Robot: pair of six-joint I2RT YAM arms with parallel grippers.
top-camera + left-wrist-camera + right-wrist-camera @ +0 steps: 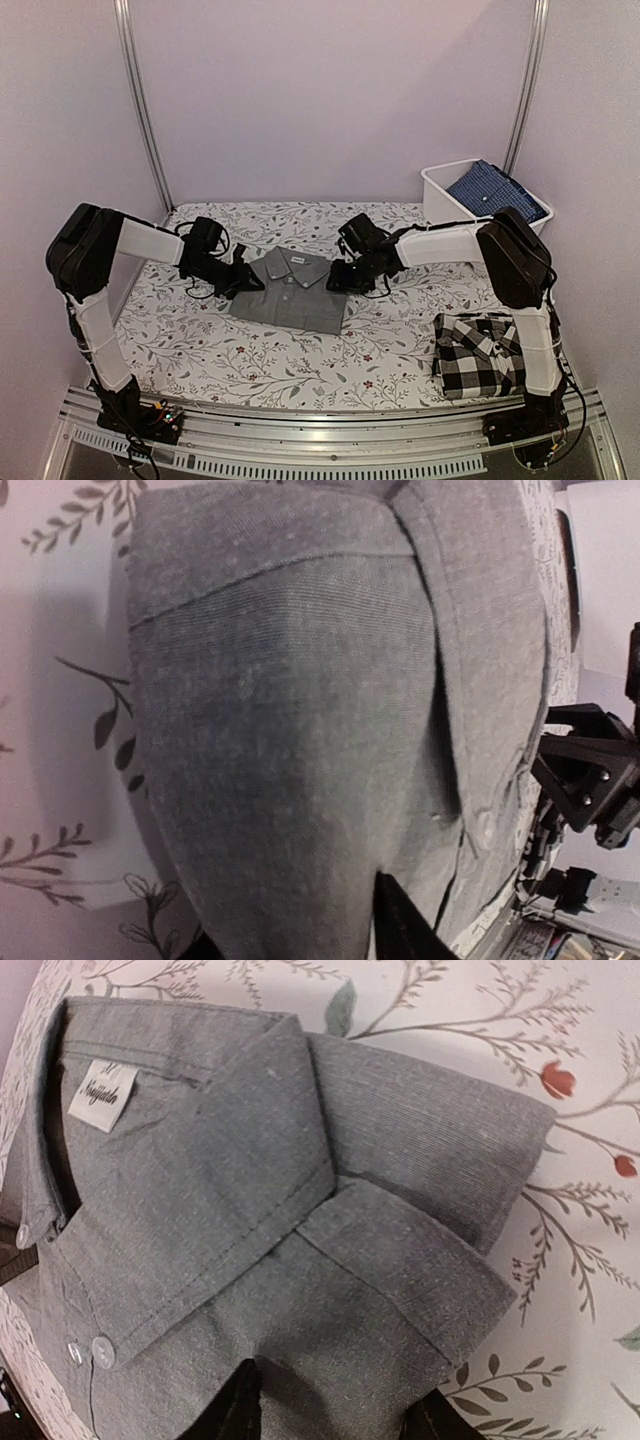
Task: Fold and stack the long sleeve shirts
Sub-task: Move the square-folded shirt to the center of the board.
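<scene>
The grey shirt is slanted and its edge bulges [270, 810] in my left gripper. Next, I pull the shirt square, then open that gripper and press the shirt's shoulder [280, 610] flat.
The plain grey long sleeve shirt [292, 292] lies folded, collar to the back, in the middle of the floral table. My left gripper [238, 278] is at its left edge and my right gripper [338, 277] at its right edge, both near the collar. In the left wrist view grey cloth [280, 730] bulges between the two dark fingers of the left gripper [300, 935]. The right gripper [340, 1415] has the folded shoulder of the shirt [250, 1210] between its fingers. The black-and-white checked shirt [478, 355] lies folded at the front right.
A white bin [436, 188] holding a blue patterned garment [495, 190] stands at the back right corner. Vertical metal rails [140, 110] and pale walls close in the back and sides. The right arm's upright link stands beside the checked shirt.
</scene>
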